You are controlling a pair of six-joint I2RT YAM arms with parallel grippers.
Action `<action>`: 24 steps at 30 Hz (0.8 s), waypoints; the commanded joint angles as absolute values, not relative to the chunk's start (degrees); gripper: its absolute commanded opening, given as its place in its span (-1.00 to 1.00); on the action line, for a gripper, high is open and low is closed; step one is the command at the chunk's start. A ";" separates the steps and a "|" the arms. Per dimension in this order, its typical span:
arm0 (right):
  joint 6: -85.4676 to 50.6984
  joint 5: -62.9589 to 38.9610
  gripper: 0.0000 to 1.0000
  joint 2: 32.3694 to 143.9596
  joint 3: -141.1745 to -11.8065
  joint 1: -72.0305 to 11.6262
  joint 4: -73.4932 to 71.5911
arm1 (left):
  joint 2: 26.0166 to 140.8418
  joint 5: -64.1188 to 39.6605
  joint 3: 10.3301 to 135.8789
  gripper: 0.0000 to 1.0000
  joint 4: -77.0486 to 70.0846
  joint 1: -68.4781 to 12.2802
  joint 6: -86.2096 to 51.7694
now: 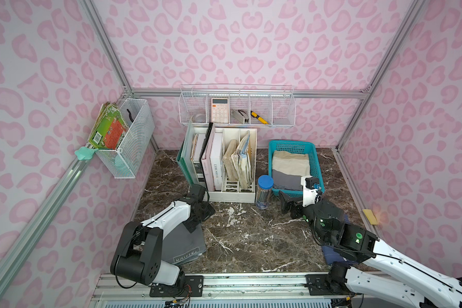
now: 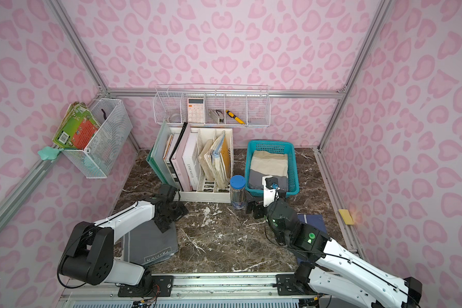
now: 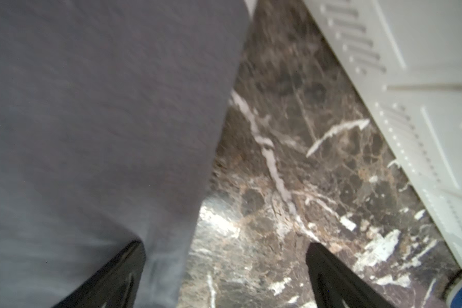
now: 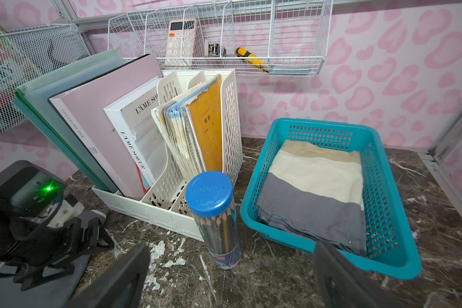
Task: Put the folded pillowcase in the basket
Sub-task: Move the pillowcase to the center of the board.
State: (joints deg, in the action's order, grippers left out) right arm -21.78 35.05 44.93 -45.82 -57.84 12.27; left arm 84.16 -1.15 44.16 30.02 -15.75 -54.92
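Note:
Next, I slide the grey pillowcase (image 1: 182, 248) toward the open marble (image 1: 236, 236) with my left gripper, because the pillowcase is far from my right gripper. Both grippers should take its opposite edges after that.
A grey folded pillowcase (image 1: 184, 245) (image 2: 150, 245) with a "PASSION" label lies flat at the table's front left. My left gripper (image 1: 202, 217) (image 3: 224, 266) hangs open over its far right corner, one finger (image 3: 123, 274) above the grey cloth (image 3: 91, 106), the other above bare marble. The teal basket (image 1: 270, 160) (image 2: 247, 165) (image 4: 400, 264) stands at the back right and holds folded cream and grey cloths (image 4: 315, 170). My right gripper (image 1: 288, 206) (image 4: 230, 266) is open and empty, high over the table just in front of the basket.
A blue-lidded pencil tube (image 1: 264, 192) (image 4: 214, 213) stands between the basket and a white file rack (image 1: 232, 165) full of books. A dark blue folded cloth (image 1: 331, 256) lies under my right arm. A yellow sponge (image 1: 370, 216) sits at the right edge. White wire baskets hang on the walls.

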 commanded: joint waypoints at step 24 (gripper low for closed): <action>-27.86 31.69 0.95 48.42 -42.66 -64.19 10.99 | 67.89 5.58 43.50 0.97 39.36 -15.86 -51.27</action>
